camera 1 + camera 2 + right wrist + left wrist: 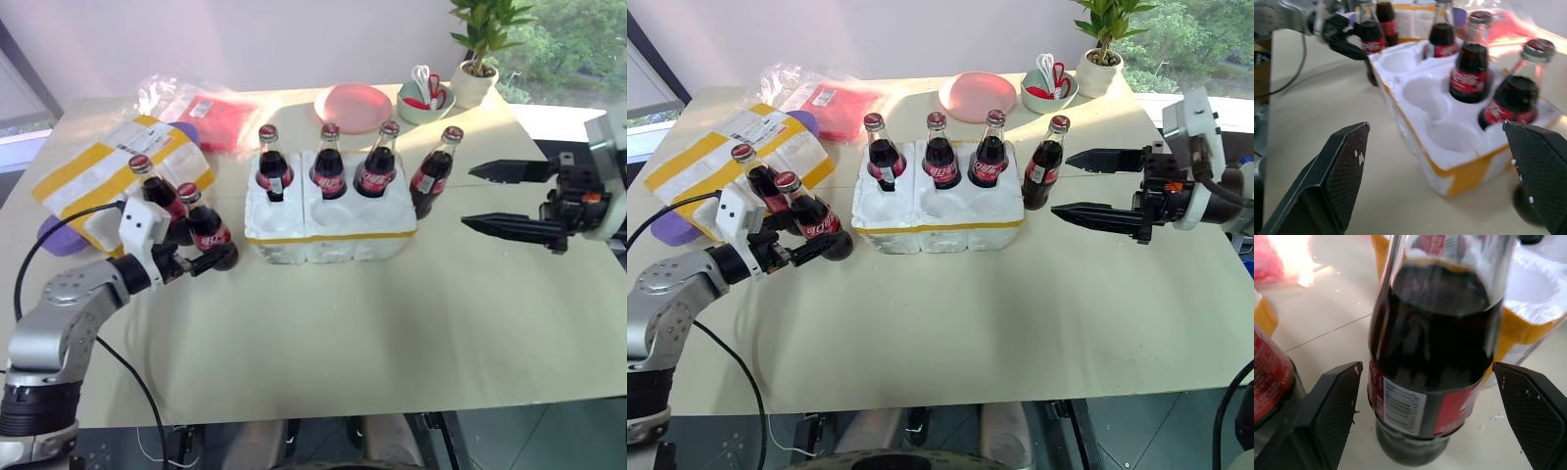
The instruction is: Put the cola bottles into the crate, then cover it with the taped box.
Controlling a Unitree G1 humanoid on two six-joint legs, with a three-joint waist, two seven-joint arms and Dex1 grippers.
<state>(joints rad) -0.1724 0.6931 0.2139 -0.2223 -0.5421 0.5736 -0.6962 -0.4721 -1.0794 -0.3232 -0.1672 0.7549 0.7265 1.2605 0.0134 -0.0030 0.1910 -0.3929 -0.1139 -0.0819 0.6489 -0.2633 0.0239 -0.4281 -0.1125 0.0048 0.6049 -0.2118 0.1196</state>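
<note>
The cola bottle [209, 230] will sink only part of the way and stay upright when the robot lowers it, because the far bottles stand with their red labels [329, 183] showing above the wells.
The white foam crate [331, 223] with a yellow band stands mid-table. Three cola bottles [328, 164] sit in its far row of wells; the near wells [1422, 93] are empty. Another bottle [431, 176] stands on the table against the crate's right end. My right gripper [467, 198] hangs open just right of it, apart from it. Two more bottles stand left of the crate. My left gripper [208, 253] is open around the lower body of the nearer one [1432, 347], with a gap at each finger. The taped box [113, 166] lies far left.
A red plastic bag [211, 113] lies behind the taped box, and a purple thing [59, 235] sticks out beside it. A pink plate [353, 106], a bowl [424, 100] and a potted plant [475, 78] stand along the far edge. A black cable [59, 230] trails from my left arm.
</note>
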